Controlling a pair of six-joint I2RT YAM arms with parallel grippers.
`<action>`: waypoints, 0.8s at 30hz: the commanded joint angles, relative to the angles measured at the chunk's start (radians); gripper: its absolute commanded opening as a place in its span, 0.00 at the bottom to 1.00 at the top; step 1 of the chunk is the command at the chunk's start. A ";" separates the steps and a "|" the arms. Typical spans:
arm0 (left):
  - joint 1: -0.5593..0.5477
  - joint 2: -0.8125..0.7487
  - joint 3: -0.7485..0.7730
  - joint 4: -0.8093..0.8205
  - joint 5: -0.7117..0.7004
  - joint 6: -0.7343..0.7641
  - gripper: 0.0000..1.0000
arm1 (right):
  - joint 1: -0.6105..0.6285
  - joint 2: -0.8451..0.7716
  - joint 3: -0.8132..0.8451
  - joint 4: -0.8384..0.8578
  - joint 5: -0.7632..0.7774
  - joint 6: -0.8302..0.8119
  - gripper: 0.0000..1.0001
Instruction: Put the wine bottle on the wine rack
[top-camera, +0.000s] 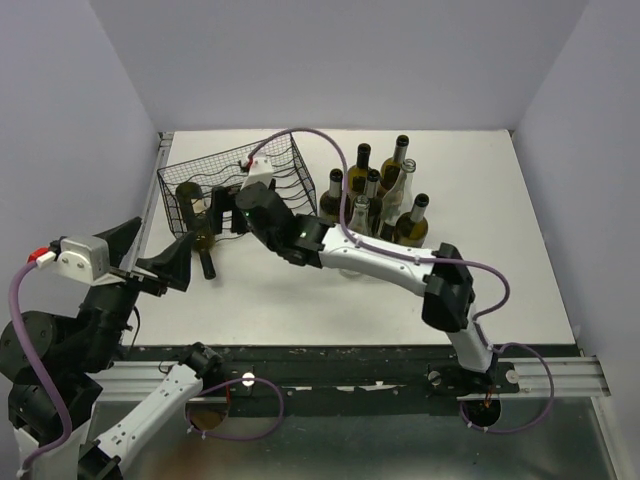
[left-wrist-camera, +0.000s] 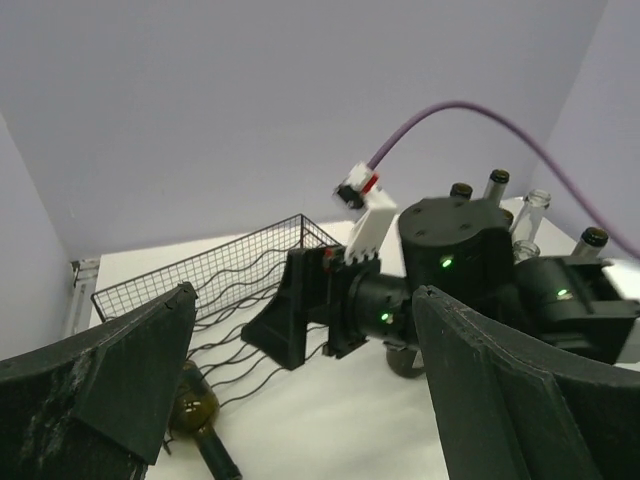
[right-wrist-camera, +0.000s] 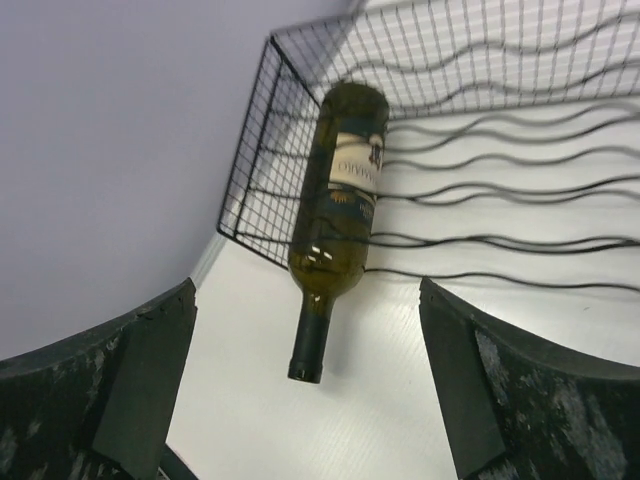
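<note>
I carry on with my right gripper to the front clear bottle (top-camera: 361, 210) and close on its neck, because the dark green wine bottle (top-camera: 191, 204) is lying in the rack's cradle.
The black wire wine rack (top-camera: 268, 160) stands at the back left of the table. It also shows in the right wrist view (right-wrist-camera: 480, 60) and the left wrist view (left-wrist-camera: 220, 265). A dark green wine bottle (top-camera: 197, 222) lies in its leftmost cradle, with the neck sticking out of the open front toward me. It shows clearly in the right wrist view (right-wrist-camera: 345, 190), and its shoulder shows in the left wrist view (left-wrist-camera: 195, 412). My right gripper (top-camera: 218, 212) is open and empty just above and in front of the bottle (right-wrist-camera: 312, 415). My left gripper (top-camera: 150, 252) is open and empty, high at the left (left-wrist-camera: 300, 400).
Several upright bottles (top-camera: 385, 195) stand in a cluster at the back right, beside the right arm's forearm (top-camera: 370, 260). Their tops show in the left wrist view (left-wrist-camera: 495, 180). Lavender walls close in the left, back and right. The right arm's purple cable (top-camera: 320, 140) arcs over the rack.
</note>
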 joint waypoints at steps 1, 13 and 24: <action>-0.004 0.034 0.066 0.077 -0.019 0.006 0.99 | -0.021 -0.146 0.105 -0.241 0.087 -0.122 0.98; -0.004 0.163 0.102 0.141 0.030 0.061 0.99 | -0.066 -0.399 0.233 -0.780 0.378 -0.291 0.99; -0.004 0.323 0.189 0.139 0.047 0.192 0.99 | -0.099 -0.495 0.126 -1.096 0.457 -0.090 0.98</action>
